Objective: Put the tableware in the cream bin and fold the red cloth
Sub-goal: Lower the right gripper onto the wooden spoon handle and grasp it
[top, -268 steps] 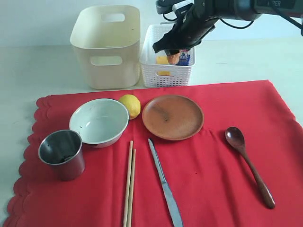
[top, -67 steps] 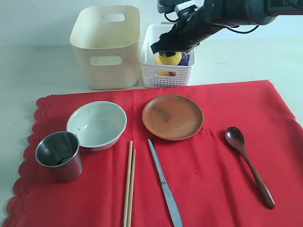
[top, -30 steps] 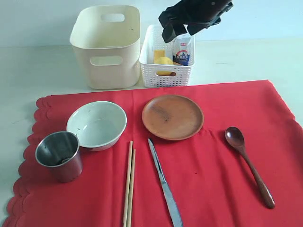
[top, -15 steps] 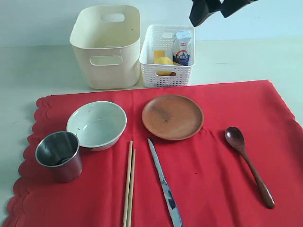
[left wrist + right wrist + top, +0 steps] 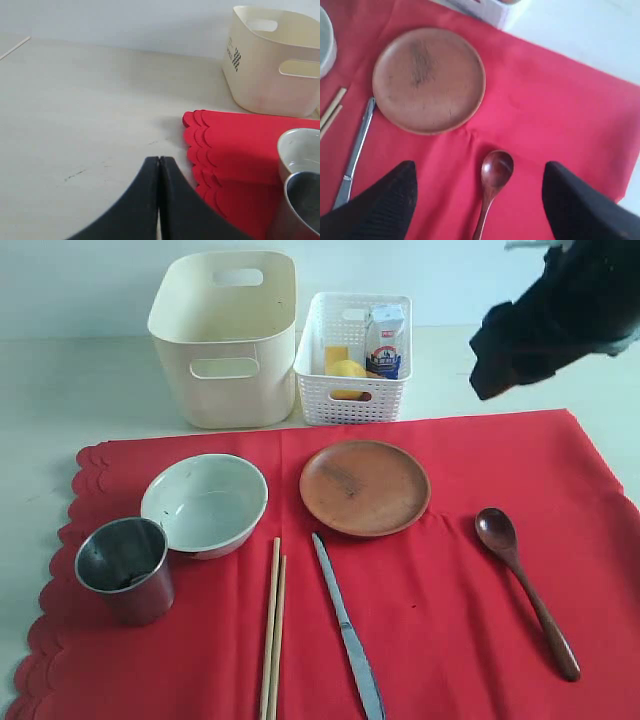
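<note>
The cream bin [image 5: 226, 380] should be empty inside when I carry the wooden spoon over, because its inner back side [image 5: 225, 312] can be seen clear above the bin's front rim.
On the red cloth [image 5: 450, 580] lie the white bowl [image 5: 205, 503], steel cup [image 5: 127, 568], brown plate [image 5: 365, 487], chopsticks [image 5: 272, 625], knife [image 5: 348, 628] and wooden spoon [image 5: 525, 585]. The cream bin [image 5: 228, 340] stands behind the cloth, and its inside does not show. My right gripper [image 5: 492, 358] hangs blurred above the cloth's right side. In the right wrist view it [image 5: 478, 170] is open and empty, high over the spoon [image 5: 495, 172] beside the plate [image 5: 429, 80]. My left gripper [image 5: 159, 160] is shut on nothing over bare table by the cloth's scalloped edge [image 5: 200, 145].
A white perforated basket [image 5: 352, 390] right of the cream bin holds a lemon [image 5: 347, 370], a milk carton [image 5: 384, 340] and other food. Pale bare table [image 5: 80, 390] surrounds the cloth. The left wrist view shows the bin [image 5: 272, 60], bowl [image 5: 300, 147] and cup [image 5: 302, 205].
The lemon went from the cloth into the white basket. My right gripper then rose from the basket and swung right and down over the cloth's right side. The bowl and cup have shifted slightly left; the rest of the tableware has stayed put.
</note>
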You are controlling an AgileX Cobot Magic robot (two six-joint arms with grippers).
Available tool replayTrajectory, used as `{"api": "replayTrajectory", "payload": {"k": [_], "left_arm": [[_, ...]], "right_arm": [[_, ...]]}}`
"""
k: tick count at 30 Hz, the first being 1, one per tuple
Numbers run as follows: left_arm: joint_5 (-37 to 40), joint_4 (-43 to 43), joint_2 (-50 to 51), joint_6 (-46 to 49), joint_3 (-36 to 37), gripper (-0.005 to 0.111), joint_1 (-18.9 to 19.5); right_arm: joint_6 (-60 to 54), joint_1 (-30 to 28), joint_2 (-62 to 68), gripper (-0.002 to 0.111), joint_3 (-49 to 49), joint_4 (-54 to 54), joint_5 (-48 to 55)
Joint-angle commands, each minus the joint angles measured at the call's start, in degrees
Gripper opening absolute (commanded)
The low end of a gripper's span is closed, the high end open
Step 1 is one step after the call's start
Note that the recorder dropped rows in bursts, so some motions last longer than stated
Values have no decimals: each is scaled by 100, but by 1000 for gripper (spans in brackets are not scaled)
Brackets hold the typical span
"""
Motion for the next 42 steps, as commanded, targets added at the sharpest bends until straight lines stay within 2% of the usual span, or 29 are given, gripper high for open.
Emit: {"api": "replayTrajectory", "payload": {"k": [1,10,19,33,38,40,42], "left_arm": [[-56,15,-27,13,13,0,4],[-56,15,-27,13,13,0,4],[-56,15,-27,13,13,0,4],[-56,15,-27,13,13,0,4],[-56,15,-27,13,13,0,4],[-56,15,-27,13,13,0,4],[-56,15,-27,13,13,0,4]], "right_arm": [[75,-19,62,68,578,-74,-189],[356,-19,723,66,947,-106,-187],[1073,-19,1707,46,992,-912,100],[1014,-19,2864,46,992,-816,167],[581,-19,3014,46,992,-371,57],[529,-19,3014,42,992,-304,10],[529,-19,3014,33,971,-323,35]]}}
